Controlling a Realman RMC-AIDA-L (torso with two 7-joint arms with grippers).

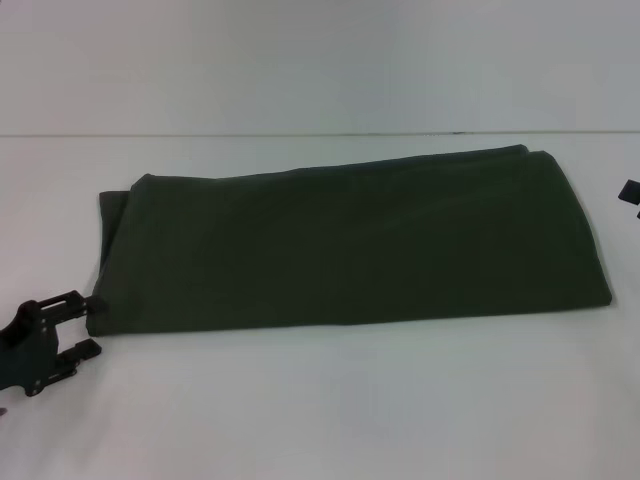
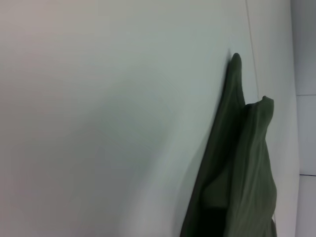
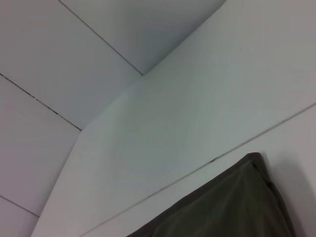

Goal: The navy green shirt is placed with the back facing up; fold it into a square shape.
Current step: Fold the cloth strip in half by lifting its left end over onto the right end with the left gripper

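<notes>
Next, I move my left gripper farther along the short edge [image 1: 104, 272], close it there and pull, because its nearer finger sits beyond the shirt's near corner [image 1: 92, 331].
The navy green shirt [image 1: 350, 240] lies on the white table [image 1: 300, 410], folded into a long band running left to right, plain side up. My left gripper [image 1: 90, 325] is open at the band's near left corner, with one fingertip [image 1: 84, 299] touching the cloth edge. The left wrist view shows that end of the shirt [image 2: 247, 163] in stacked layers. Only a small dark piece of my right gripper [image 1: 630, 192] shows at the right edge, just beyond the shirt's right end. In the right wrist view a far corner of the shirt [image 3: 227, 207] is visible.
The table's far edge [image 1: 300, 133] runs across behind the shirt. The right wrist view shows a seam in the white surface [image 3: 143, 75] and a pale panelled wall [image 3: 49, 59] beyond it. Bare tabletop lies in front of the shirt.
</notes>
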